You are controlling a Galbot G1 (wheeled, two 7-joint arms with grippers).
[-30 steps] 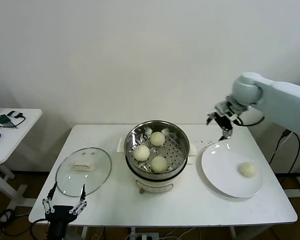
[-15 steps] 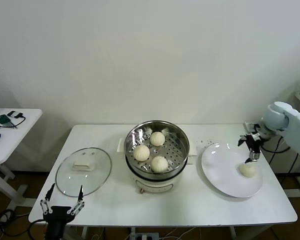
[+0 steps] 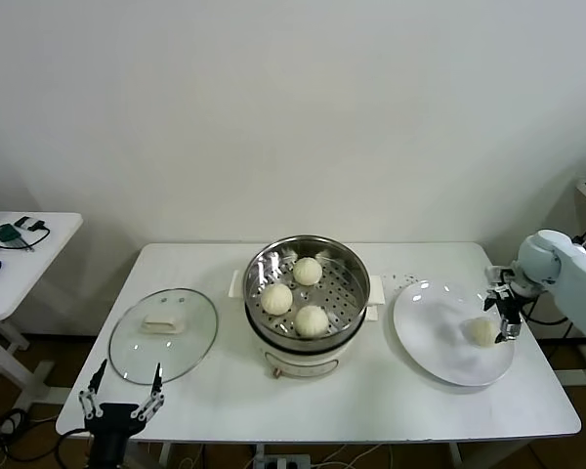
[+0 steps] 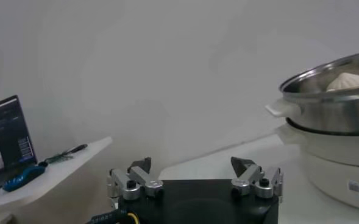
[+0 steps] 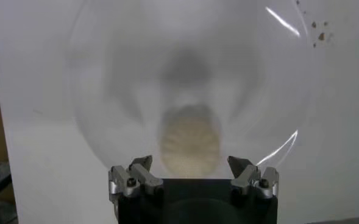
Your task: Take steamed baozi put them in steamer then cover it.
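Observation:
My gripper will lift the last baozi (image 3: pixel 481 332) and it will come free cleanly, because the glossy white plate shows a clean surface (image 3: pixel 436 327) around it.
The steamer (image 3: pixel 307 293) stands mid-table with three baozi (image 3: pixel 311 319) on its perforated tray; its steel rim (image 4: pixel 331 91) also shows in the left wrist view. One more baozi (image 3: pixel 481 331) lies on the white plate (image 3: pixel 439 342) at the right. My right gripper (image 3: pixel 503 311) hangs open just over that baozi, which sits between and ahead of its spread fingers (image 5: pixel 190 141). The glass cover (image 3: pixel 163 333) with its cream handle lies flat on the table at the left. My left gripper (image 3: pixel 124 401) is parked open at the table's front left edge.
A small side table (image 3: pixel 20 254) with cables and gadgets stands at the far left. Crumbs dot the table (image 3: pixel 406 280) between steamer and plate. Cables hang off the right side behind my right arm.
My right arm has swung from above the plate's left edge out to the right and come down over the lone baozi. The left arm has hardly moved.

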